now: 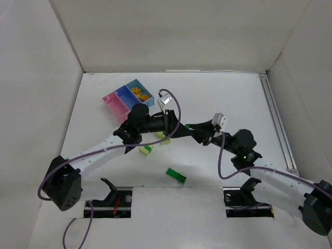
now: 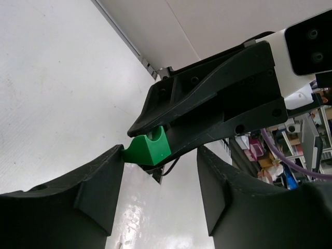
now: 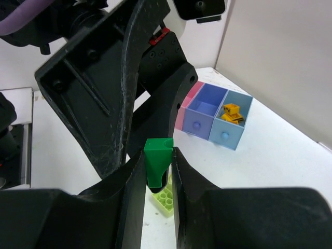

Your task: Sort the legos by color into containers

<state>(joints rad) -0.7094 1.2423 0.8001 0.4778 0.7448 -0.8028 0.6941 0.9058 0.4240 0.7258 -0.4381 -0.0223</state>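
Note:
The green brick rests off-center against one finger of the left gripper (image 2: 128,151), so the robot should open that gripper wider and go farther in around the brick (image 2: 150,148) before it closes.
My right gripper (image 3: 158,155) is shut on a green brick (image 3: 158,163) and holds it above the table. My left gripper (image 2: 161,155) faces it with its jaws apart; in the left wrist view the same green brick (image 2: 148,148) sits at the tip of the left finger. From above, the two grippers meet mid-table, left gripper (image 1: 175,128) against right gripper (image 1: 191,129). The containers (image 1: 128,97) stand at the back left: pink, blue and light blue. The light blue bin (image 3: 231,122) holds orange bricks (image 3: 232,113). A lime brick (image 3: 166,198) lies under the held one.
A pale yellow-and-green brick (image 1: 146,150) lies beside the left arm. A dark green brick (image 1: 176,176) lies nearer the arm bases. White walls enclose the table, and a metal rail (image 1: 275,124) runs along the right side.

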